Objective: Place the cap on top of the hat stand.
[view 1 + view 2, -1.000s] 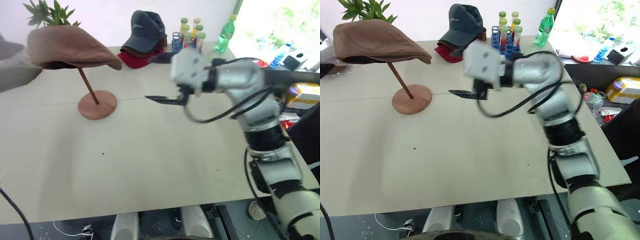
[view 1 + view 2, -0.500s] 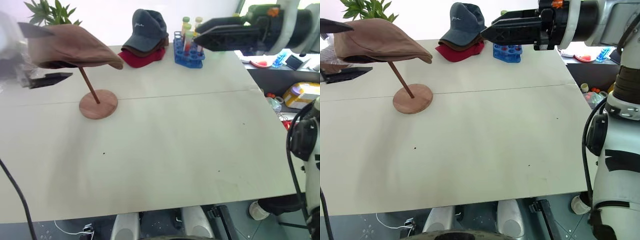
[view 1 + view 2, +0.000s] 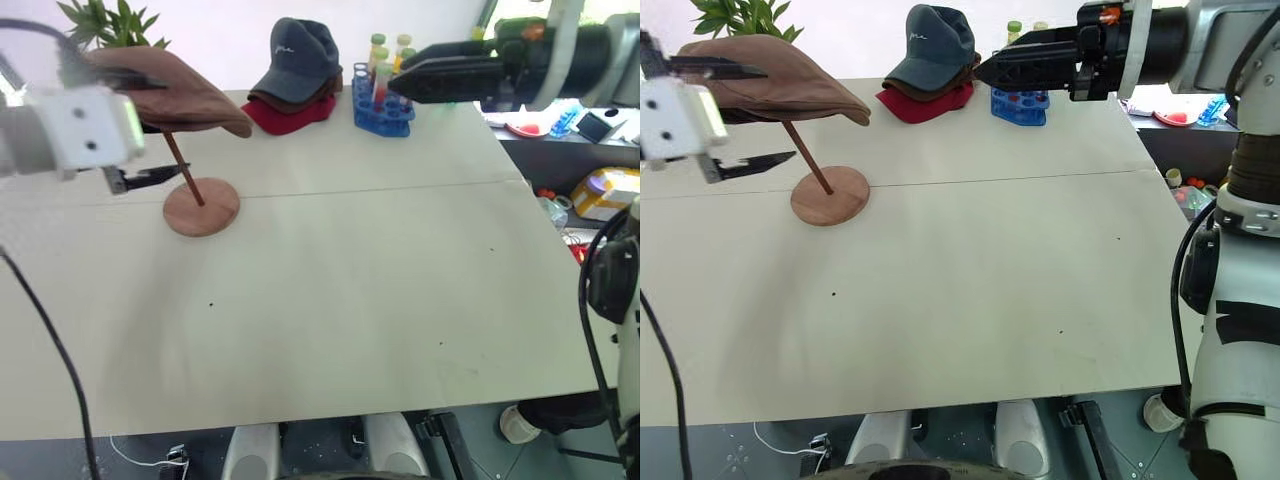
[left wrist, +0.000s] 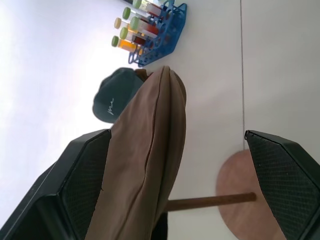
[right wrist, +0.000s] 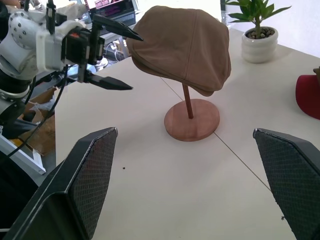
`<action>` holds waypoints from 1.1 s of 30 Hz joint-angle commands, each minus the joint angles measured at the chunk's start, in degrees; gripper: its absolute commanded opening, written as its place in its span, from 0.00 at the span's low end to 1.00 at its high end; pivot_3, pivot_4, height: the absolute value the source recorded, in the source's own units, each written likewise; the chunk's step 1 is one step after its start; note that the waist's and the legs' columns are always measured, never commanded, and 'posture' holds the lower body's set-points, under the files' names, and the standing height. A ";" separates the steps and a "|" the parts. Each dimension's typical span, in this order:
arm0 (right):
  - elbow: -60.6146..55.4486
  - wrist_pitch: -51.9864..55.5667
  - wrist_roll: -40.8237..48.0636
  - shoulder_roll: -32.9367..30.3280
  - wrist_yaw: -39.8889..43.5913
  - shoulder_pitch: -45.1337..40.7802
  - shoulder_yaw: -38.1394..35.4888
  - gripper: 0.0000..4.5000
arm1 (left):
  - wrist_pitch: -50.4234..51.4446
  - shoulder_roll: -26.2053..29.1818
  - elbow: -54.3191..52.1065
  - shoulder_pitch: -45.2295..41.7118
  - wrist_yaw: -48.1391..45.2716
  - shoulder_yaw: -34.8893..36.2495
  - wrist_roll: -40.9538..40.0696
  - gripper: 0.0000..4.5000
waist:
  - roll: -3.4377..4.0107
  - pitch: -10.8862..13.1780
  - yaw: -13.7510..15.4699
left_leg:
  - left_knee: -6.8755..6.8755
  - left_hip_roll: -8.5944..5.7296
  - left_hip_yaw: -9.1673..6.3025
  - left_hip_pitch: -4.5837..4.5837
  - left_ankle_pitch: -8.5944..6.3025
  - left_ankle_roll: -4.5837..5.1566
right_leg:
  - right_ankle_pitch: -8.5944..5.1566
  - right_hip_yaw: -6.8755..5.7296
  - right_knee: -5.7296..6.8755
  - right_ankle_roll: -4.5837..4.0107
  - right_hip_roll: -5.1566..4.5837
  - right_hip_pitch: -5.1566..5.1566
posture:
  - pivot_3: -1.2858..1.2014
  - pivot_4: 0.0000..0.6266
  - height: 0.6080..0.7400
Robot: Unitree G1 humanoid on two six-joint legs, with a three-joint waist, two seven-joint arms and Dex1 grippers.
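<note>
The brown cap's rim hangs free of the thin rod. So I expect the cap (image 3: 185, 92) to tip when I pull it, while the round base briefly tilts up with the pull.
The brown cap (image 3: 775, 85) rests on top of the hat stand, whose thin slanted rod (image 3: 808, 160) runs down to the round base (image 3: 830, 195) at the table's far left; the disc top is hidden under the cap. My left gripper (image 3: 780, 113) is open at the cap's left edge, one finger (image 3: 715, 68) level with the crown and the other (image 3: 755, 163) below the brim, neither touching it. In the left wrist view the cap (image 4: 145, 160) lies between the spread fingers. My right gripper (image 3: 985, 72) hangs open, high at the back right, pointing left.
A dark grey baseball cap (image 3: 930, 45) lies on a red cap (image 3: 930, 102) at the back middle, beside a blue rack of tubes (image 3: 1020, 103). A potted plant (image 3: 740, 18) stands behind the stand. The white table (image 3: 990, 300) ends at the right, where clutter (image 3: 605, 190) lies.
My left gripper came in from the left, rolled, and now brackets the cap's edge. The right arm rose from over the table to high at the back right. The cap stayed put.
</note>
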 commanded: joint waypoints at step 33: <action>-2.25 -4.73 -0.57 -1.17 0.27 -0.33 1.23 1.00 | -1.67 -7.65 -9.27 7.54 20.99 6.87 28.99 0.00 | -0.01 -0.01 -0.18 | 0.01 0.11 0.02 0.06 0.00 0.01 | 0.02 0.07 0.09 -0.02 0.11 -0.02 | 0.52 0.24 0.91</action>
